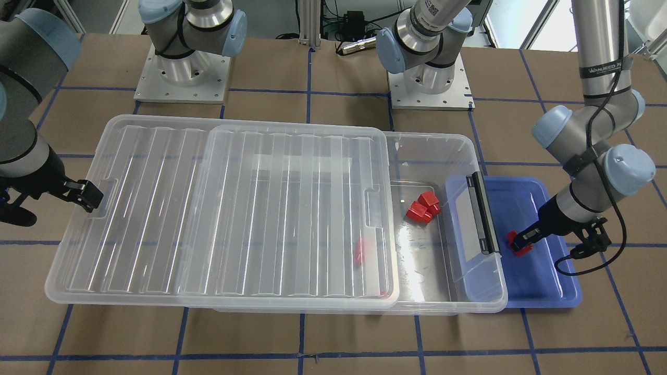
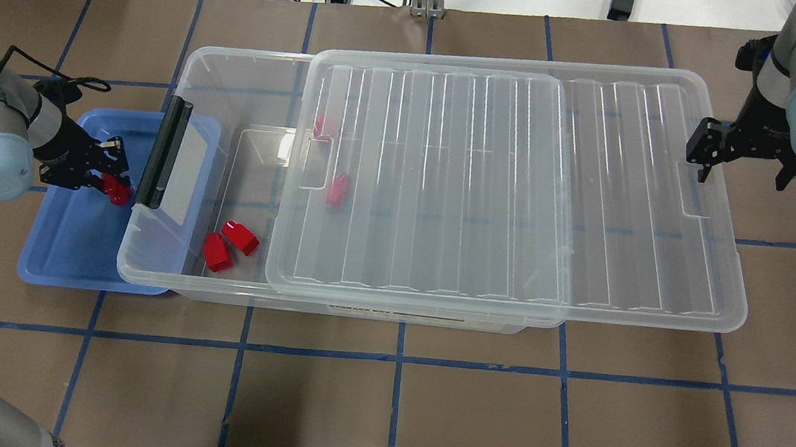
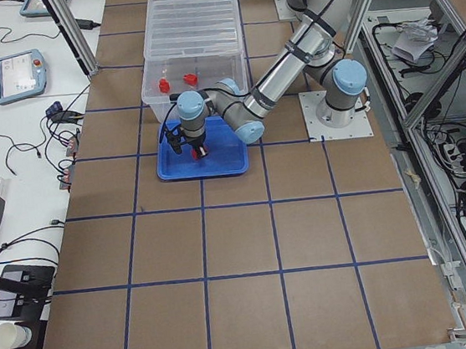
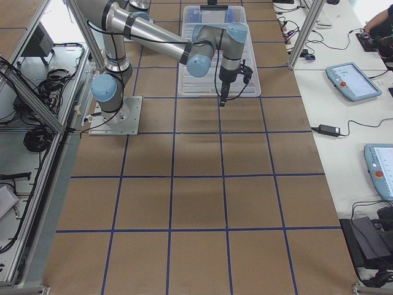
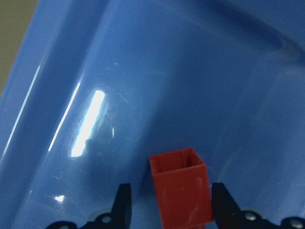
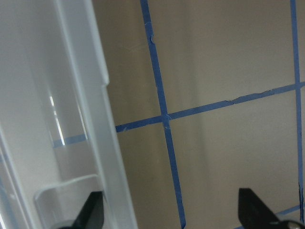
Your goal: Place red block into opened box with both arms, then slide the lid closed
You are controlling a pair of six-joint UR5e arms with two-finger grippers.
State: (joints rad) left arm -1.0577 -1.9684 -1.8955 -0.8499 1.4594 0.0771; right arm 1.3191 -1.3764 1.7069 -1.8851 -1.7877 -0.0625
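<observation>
My gripper will let go of the block in the clear box, and it will end up on its side and show a round peg; right now the red block's hollow end is facing sideways.
A red block stands on the floor of the blue tray. My left gripper is open around it; one finger touches its side and the other stands a small gap away. The clear box lies along the table, open at its black-handle end. The ribbed lid covers the rest and overhangs the far end. My right gripper is wide open at that overhanging end, one finger over the lid's recess and the other over bare table.
Two red blocks lie in the uncovered part of the box, and more red blocks show through the lid. The box's handle end overlaps the blue tray. Brown table with blue tape lines surrounds everything.
</observation>
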